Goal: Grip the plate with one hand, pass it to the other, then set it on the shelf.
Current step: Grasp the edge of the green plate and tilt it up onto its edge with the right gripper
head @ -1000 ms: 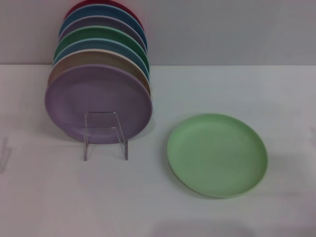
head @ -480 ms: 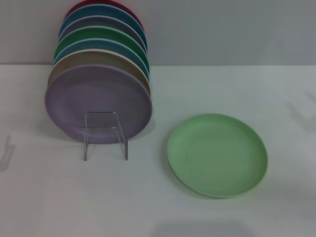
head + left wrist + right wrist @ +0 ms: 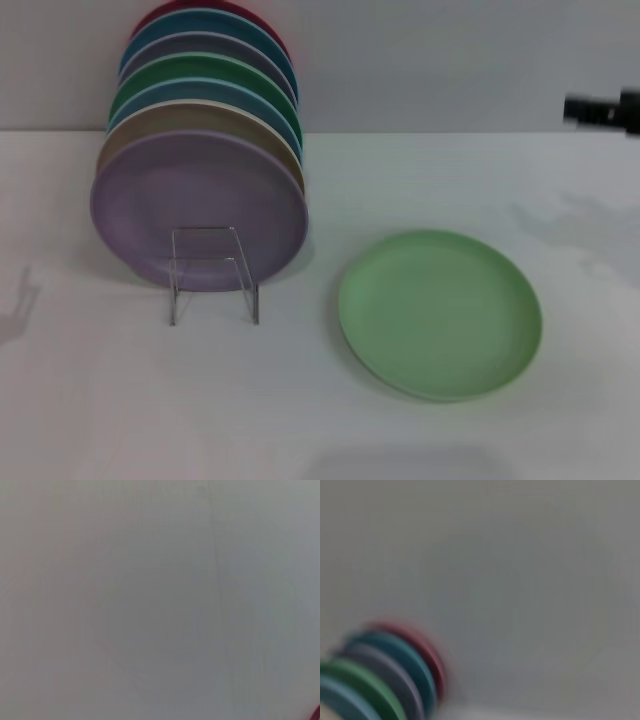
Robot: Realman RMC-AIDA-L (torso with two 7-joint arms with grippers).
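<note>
The way point(image 3: 553, 195) from my right gripper to the mint-green plate's near rim point(image 3: 523, 277) is clear, so I should keep moving down toward that rim until it is between my fingers.
The pale mint-green plate point(image 3: 440, 314) lies flat on the white table, right of centre in the head view. The metal wire plate rack point(image 3: 213, 272) stands left of it, its front loop in front of a lavender plate point(image 3: 198, 208). My right gripper point(image 3: 600, 110) shows as a dark tip at the right edge, above and behind the mint plate, well apart from it. My left gripper is out of view; only its shadow falls at the left edge.
Several plates stand on edge in the rack behind the lavender one: tan, blue, dark green point(image 3: 200, 75), purple, blue and red. They also show in the right wrist view point(image 3: 385, 675). The left wrist view shows a plain grey surface and a bit of red in the bottom right corner.
My right gripper has come into view at the right edge. Its shadow on the table has moved left toward the mint plate. The shadow at the left edge has grown.
</note>
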